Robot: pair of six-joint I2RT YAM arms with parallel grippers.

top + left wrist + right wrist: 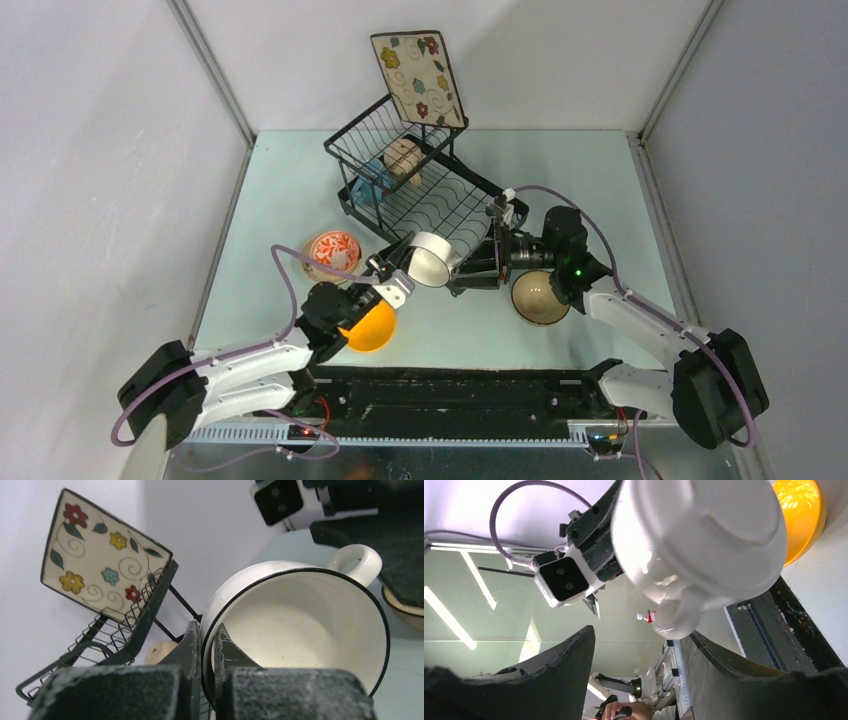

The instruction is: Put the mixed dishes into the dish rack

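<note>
The tilted white bowl's rim [214, 616] is pinched in my left gripper, so next my right gripper grabs the bowl's free handle side [368, 570] and puts the bowl in the rack with its opening facing down.
My left gripper [405, 275] is shut on the rim of the white two-handled bowl [433, 258], one finger inside and one outside [208, 632], and holds it tilted above the table in front of the black dish rack [420, 190]. My right gripper [482, 262] is open next to the bowl; in the right wrist view one bowl handle [679, 615] sits just beyond its spread fingertips [639, 635]. The square floral plate [418, 78] leans at the rack's back. A blue mug [372, 185] and a beige mug [403, 157] lie in the basket.
A red-patterned bowl [333, 252] sits on the table left of the rack. An orange-yellow bowl [368, 325] lies under my left wrist. A tan bowl [540, 297] sits under my right wrist. Grey walls close in the table on three sides.
</note>
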